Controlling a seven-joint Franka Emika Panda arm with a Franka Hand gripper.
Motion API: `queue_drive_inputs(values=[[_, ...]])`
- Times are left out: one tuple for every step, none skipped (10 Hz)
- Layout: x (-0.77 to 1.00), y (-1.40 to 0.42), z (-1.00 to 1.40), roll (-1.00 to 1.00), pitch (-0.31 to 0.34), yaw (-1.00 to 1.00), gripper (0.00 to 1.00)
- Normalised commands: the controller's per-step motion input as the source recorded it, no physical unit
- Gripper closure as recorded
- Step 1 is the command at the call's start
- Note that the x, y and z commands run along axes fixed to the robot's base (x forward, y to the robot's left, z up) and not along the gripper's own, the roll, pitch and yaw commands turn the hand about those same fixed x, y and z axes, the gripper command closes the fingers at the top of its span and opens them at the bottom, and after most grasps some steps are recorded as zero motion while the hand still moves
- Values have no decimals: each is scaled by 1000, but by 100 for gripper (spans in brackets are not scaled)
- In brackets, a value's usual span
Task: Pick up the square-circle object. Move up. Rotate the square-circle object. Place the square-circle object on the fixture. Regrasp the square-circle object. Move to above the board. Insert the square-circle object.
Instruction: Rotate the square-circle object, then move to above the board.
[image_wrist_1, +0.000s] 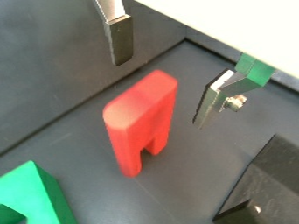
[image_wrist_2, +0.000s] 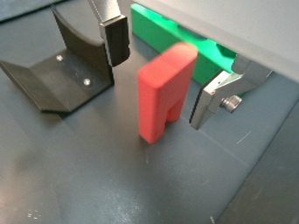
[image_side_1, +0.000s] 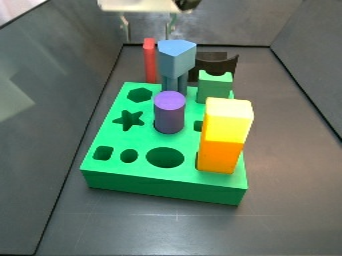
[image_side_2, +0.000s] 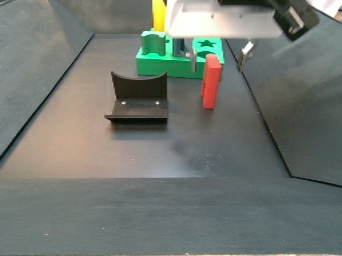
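Observation:
My gripper will bring two separate legs into view, hanging straight down, when it lifts the square-circle object, because a dark notch (image_wrist_1: 143, 157) splits the lower end of the square-circle object (image_side_1: 150, 58).
The square-circle object (image_wrist_2: 163, 92) is a slim red block standing upright on the dark floor, its stepped narrower end down. In both wrist views my gripper (image_wrist_2: 159, 87) is open, with one finger on each side of the block's upper part and a clear gap to each pad. The block (image_wrist_1: 140, 122) touches neither finger. In a side view the gripper (image_side_2: 221, 40) hangs just above the block (image_side_2: 211, 80), between the fixture (image_side_2: 136, 97) and the right wall. The board (image_side_1: 160, 150) is the bright green slab; the red block (image_side_1: 150, 58) stands just behind it.
On the board stand a purple cylinder (image_side_1: 168, 110), a yellow block (image_side_1: 225, 135), a blue-grey peg (image_side_1: 175, 60) and a green notched block (image_side_1: 214, 68). The fixture (image_wrist_2: 59, 74) and board edge (image_wrist_2: 176, 39) lie close to the fingers. Dark walls enclose the floor.

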Motion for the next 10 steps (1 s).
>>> queue_drive_inputs(values=[[36,-7,-625,-55,-32,33,0],[37,-4,-438,-68,-31,32,0],[41,-4,-346,-75,-33,32,0],[0,0,0,-94,-31,34,100],[-68,-184,1000,236,65,-285,100],[-71,-180,1000,237,73,-267,100],[-71,-170,1000,240,70,-224,100],[-68,-160,1000,223,66,-121,100],[-65,-157,1000,205,61,-46,100],[-65,-151,1000,184,53,-8,100]])
